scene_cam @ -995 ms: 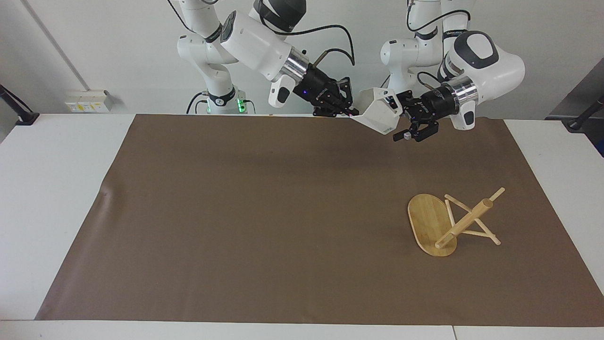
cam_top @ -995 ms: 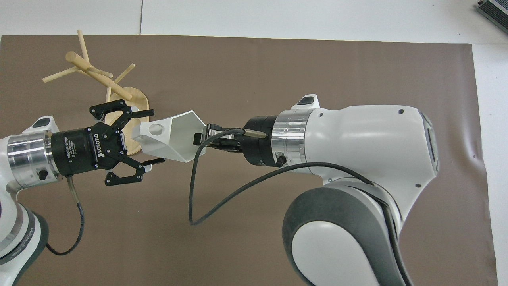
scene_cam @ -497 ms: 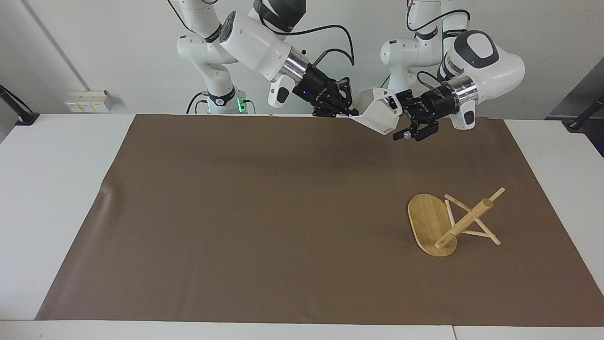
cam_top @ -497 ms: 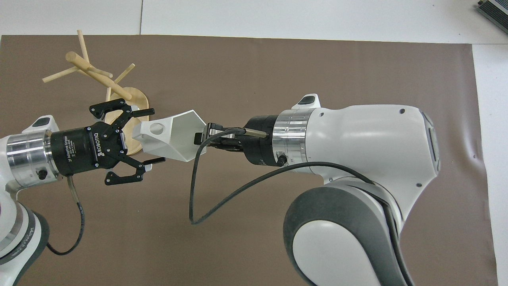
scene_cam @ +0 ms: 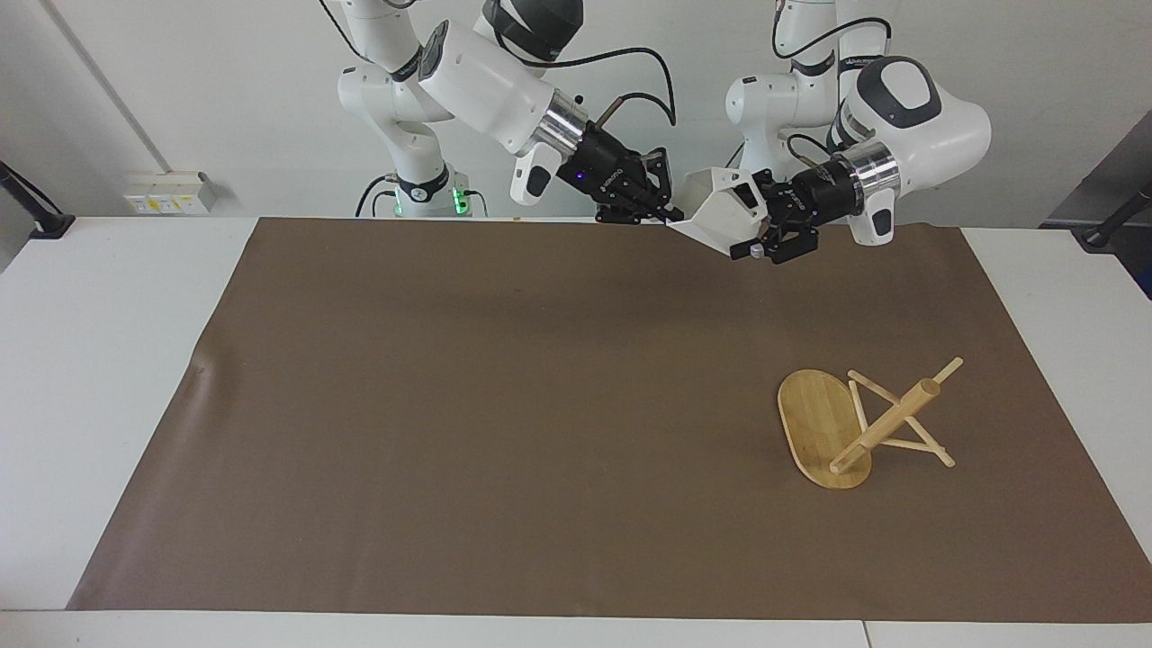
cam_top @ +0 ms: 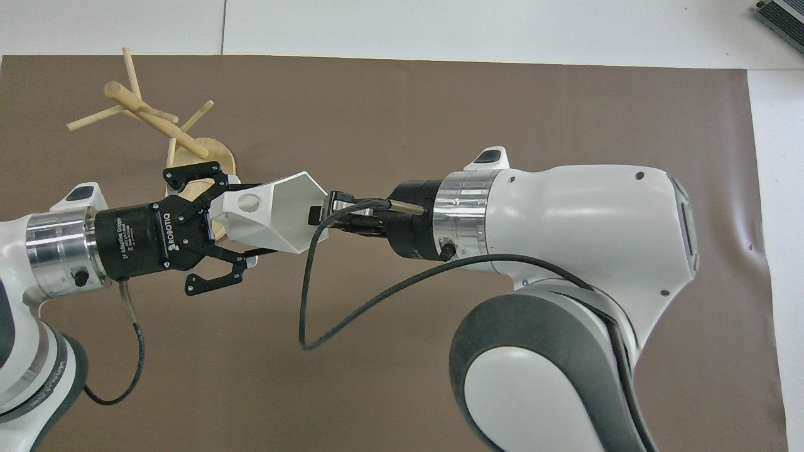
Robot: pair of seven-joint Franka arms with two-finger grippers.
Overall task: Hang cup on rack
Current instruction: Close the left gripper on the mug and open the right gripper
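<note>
The robot's right gripper is holding the cup's rim (cam_top: 315, 197) and the rack lies near the left gripper, so the left gripper should close on the cup's body (cam_top: 265, 211) and carry the cup.
The white faceted cup (scene_cam: 720, 211) is held in the air over the robots' edge of the brown mat. My right gripper (scene_cam: 664, 214) is shut on its rim; it also shows in the overhead view (cam_top: 321, 213). My left gripper (scene_cam: 752, 225) is open around the cup's handle end (cam_top: 248, 204). The bamboo rack (scene_cam: 886, 427) stands upright on the mat toward the left arm's end, its oval base (scene_cam: 814, 423) flat on the mat and its pegs up in the air. In the overhead view the rack (cam_top: 154, 119) shows above the left gripper (cam_top: 246, 223).
The brown mat (scene_cam: 504, 405) covers most of the white table (scene_cam: 99, 360). A black cable (cam_top: 304, 295) loops down from the right wrist.
My left gripper has moved toward the cup, and its fingers are still open around the handle end. The right gripper, the cup and the rack have hardly moved.
</note>
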